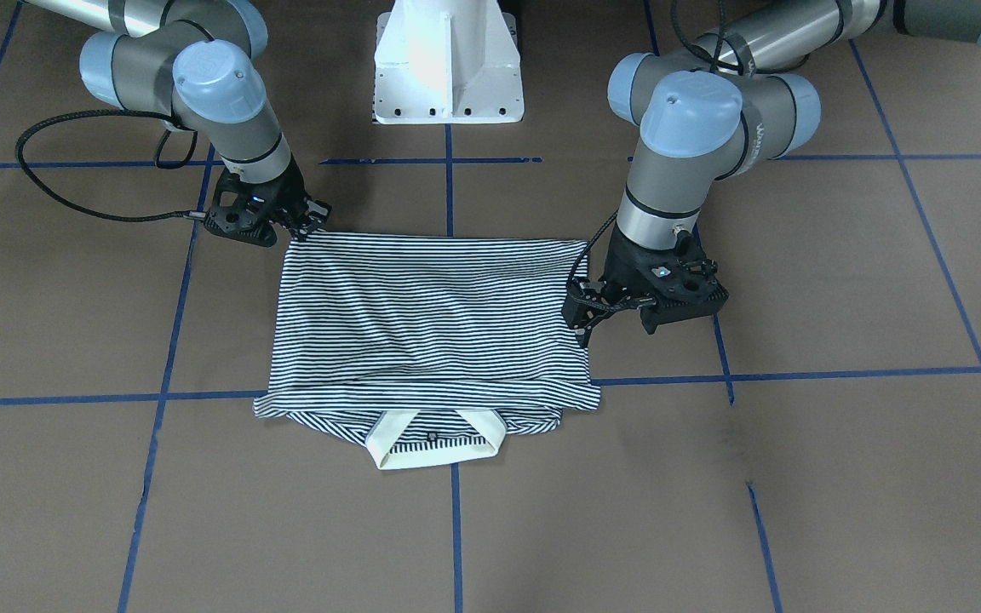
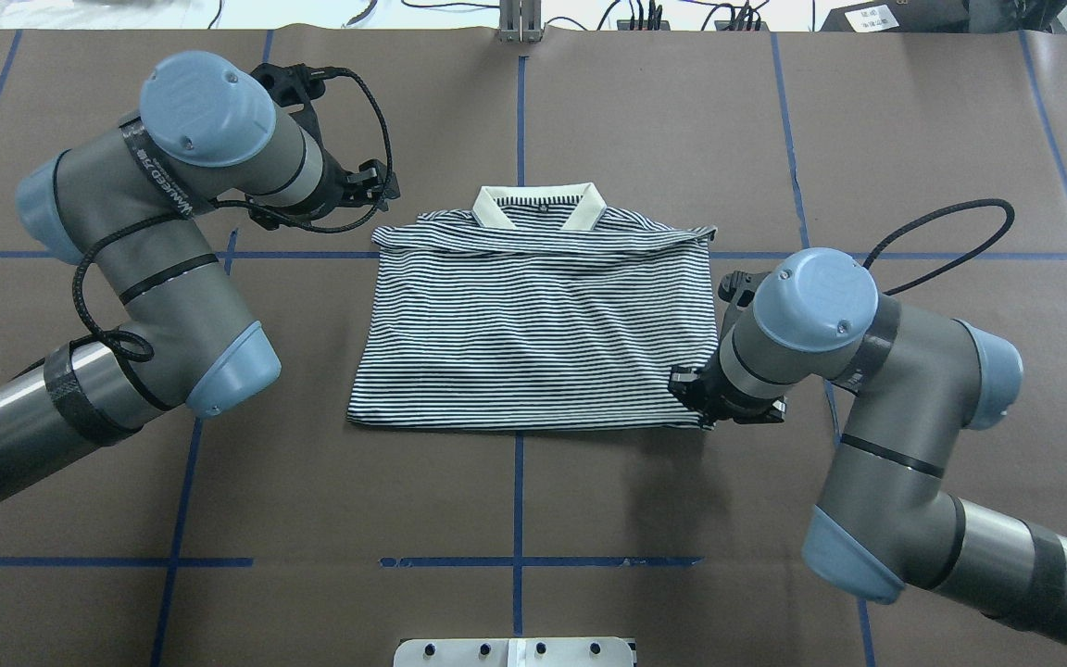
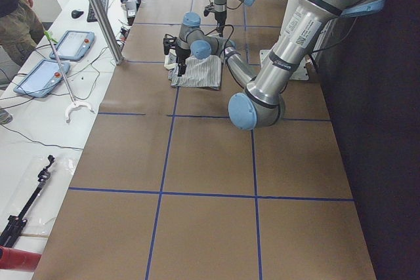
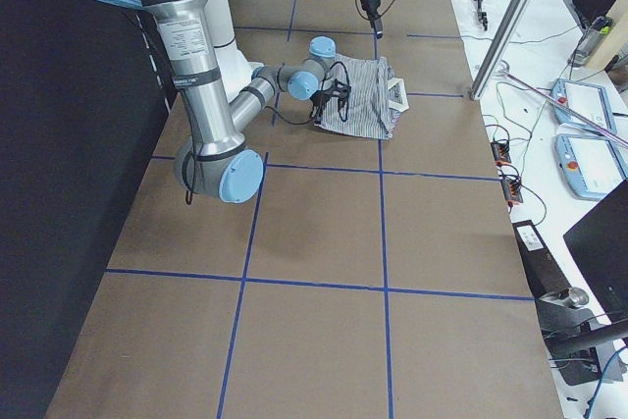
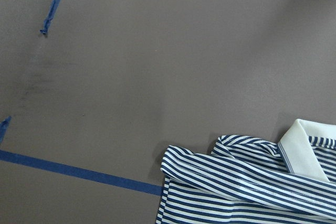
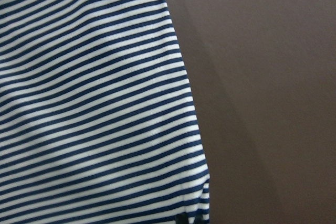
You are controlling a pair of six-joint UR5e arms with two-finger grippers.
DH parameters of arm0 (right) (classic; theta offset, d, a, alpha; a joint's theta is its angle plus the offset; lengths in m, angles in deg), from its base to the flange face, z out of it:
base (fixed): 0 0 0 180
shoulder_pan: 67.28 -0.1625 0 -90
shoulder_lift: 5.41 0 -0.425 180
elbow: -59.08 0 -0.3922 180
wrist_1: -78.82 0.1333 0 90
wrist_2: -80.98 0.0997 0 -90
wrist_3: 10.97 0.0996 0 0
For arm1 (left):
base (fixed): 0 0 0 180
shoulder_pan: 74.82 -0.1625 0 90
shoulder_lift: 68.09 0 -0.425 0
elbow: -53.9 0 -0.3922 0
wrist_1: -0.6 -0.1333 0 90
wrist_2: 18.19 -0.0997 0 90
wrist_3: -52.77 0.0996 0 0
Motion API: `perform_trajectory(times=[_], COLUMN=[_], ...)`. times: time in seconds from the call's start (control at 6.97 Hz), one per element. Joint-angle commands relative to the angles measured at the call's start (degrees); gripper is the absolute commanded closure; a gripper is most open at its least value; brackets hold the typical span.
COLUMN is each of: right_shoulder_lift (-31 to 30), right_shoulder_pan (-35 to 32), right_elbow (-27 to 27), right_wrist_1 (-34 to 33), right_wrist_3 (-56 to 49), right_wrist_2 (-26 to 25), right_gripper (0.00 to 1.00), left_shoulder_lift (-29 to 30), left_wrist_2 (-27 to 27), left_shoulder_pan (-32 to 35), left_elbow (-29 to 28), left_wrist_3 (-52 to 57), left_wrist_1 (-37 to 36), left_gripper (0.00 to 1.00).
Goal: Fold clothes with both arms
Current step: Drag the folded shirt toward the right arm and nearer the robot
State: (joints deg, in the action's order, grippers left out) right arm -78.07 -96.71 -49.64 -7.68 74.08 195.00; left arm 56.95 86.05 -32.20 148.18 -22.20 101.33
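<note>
The shirt's near corner is in my right gripper, and the table toward the white base pedestal is clear. I should continue to pull until the shirt lies closer.
The striped polo shirt [image 1: 431, 315] lies folded flat in the middle of the table, with its cream collar [image 2: 538, 199] at the far edge. It also shows in the left wrist view [image 5: 247, 187] and fills the left of the right wrist view [image 6: 89, 103]. My right gripper [image 2: 693, 394] is low at the shirt's near right corner, and its fingers look closed on that corner [image 1: 313, 226]. My left gripper [image 2: 383, 185] hovers above the table just outside the shirt's far left shoulder corner. It looks open and empty [image 1: 582, 317].
The white base pedestal [image 1: 448, 68] stands at the robot's edge of the brown table [image 2: 867, 139], which is marked with blue tape lines. An operator [image 3: 13, 11] is at the far side bench, and tablets [image 3: 69, 44] are on it.
</note>
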Motion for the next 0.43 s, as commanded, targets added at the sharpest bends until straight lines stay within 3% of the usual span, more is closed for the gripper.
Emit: perform_trajectory(times=[0.0, 0.29], right_shoulder_lift=[-7.29, -8.63], right_shoulder_pan=[3.05, 7.09], right_elbow=[-7.52, -11.23], right_wrist_1=[-4.86, -14.17], right_wrist_3=[0.12, 0.12], right_wrist_2=[5.49, 6.93], right_gripper=[1.00, 1.00], left_shoulder_lift=[0.11, 0.20], left_wrist_2=[-0.01, 0.17], left_shoulder_pan=[-0.08, -0.08], left_elbow=[0.73, 1.08], left_wrist_3=[0.00, 0.00], left_wrist_1=[-0.09, -0.09], left_gripper=[0.00, 0.00])
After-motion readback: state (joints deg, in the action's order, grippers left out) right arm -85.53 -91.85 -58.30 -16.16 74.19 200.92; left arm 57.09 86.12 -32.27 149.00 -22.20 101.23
